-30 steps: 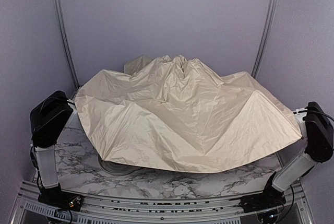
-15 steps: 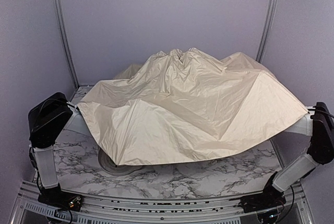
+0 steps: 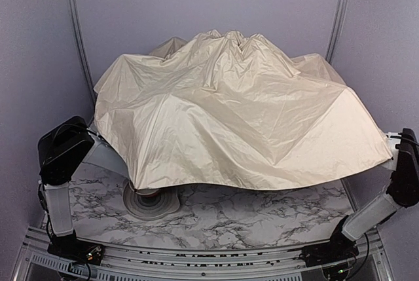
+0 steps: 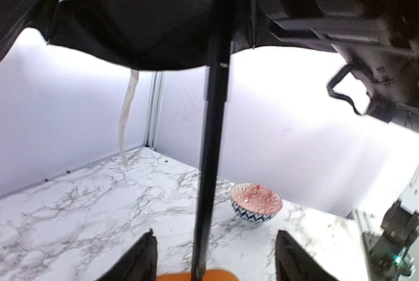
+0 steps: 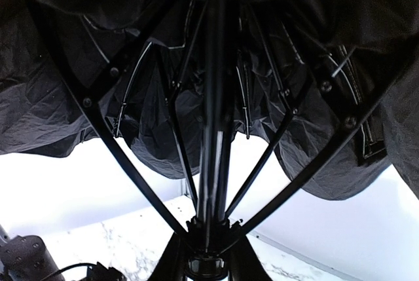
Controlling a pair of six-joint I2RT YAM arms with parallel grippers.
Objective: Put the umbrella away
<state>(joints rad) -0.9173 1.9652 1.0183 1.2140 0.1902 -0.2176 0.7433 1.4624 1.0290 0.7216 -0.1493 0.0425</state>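
Observation:
The spread canopy (image 3: 154, 140) hangs over my left gripper. My left gripper should move back out past the canopy's edge (image 3: 115, 145) before my right gripper tips the umbrella over.
The umbrella (image 3: 229, 117) is spread open, its cream canopy hanging over most of the table and hiding both grippers in the top view. From below its lining is black. In the left wrist view the thin black shaft (image 4: 213, 163) rises from a tan handle (image 4: 196, 274) between my left gripper's (image 4: 215, 236) fingers, which stand wide apart without touching it. A cream strap (image 4: 127, 117) dangles from the canopy edge. In the right wrist view my right gripper (image 5: 208, 247) is shut on the runner hub (image 5: 208, 228), where the ribs meet the shaft.
A small patterned bowl (image 4: 255, 202) stands on the marble table (image 4: 78, 222); in the top view a round grey thing (image 3: 152, 201) peeks out under the canopy's front left edge. Lilac walls close in the back and sides. The right arm's links (image 4: 373, 71) hang near the canopy.
My left gripper has opened and let go of the shaft. The canopy has risen and shifted slightly to the right, and its front edge now uncovers more of the round grey thing.

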